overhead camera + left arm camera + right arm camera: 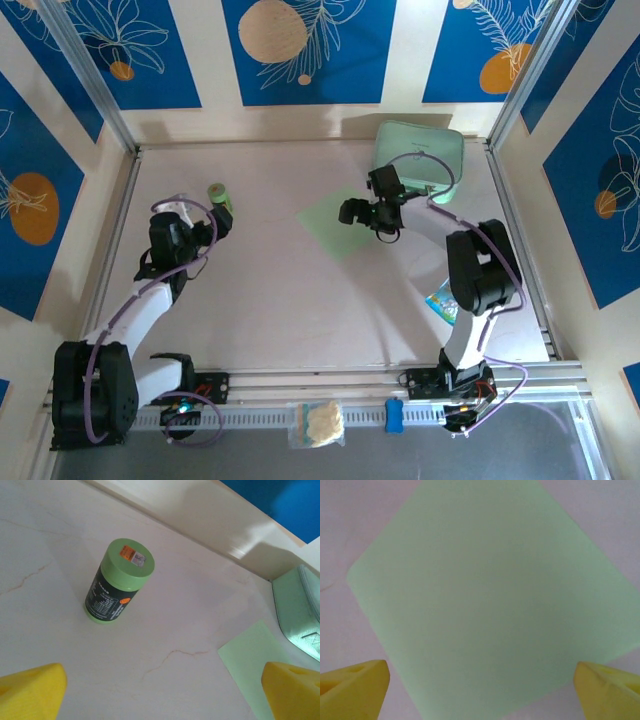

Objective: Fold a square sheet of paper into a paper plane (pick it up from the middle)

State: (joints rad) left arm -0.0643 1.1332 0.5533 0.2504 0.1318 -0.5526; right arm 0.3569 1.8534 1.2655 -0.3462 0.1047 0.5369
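The robot's right gripper should turn the sheet square before the left gripper picks it up from the middle (338,227), because the sheet lies crooked (318,218) below the right gripper.
The square sheet of paper (333,226) is pale green and lies flat and unfolded on the table, right of centre. My right gripper (362,213) hovers over its right part. In the right wrist view the sheet (490,595) spreads out below the open right gripper (480,680), whose yellow fingertips (357,682) stand wide apart with nothing between them. My left gripper (215,222) is at the left, open and empty. In the left wrist view the left gripper (162,680) sits over bare table, with a corner of the sheet (250,665) at the right. The paper plane is out of view.
A small green bottle (220,196) (120,580) stands upright just beyond the left gripper. A mint-green case (420,150) (300,610) lies at the back right corner. A blue packet (442,300) lies by the right arm. A bagged item (318,422) sits on the front rail.
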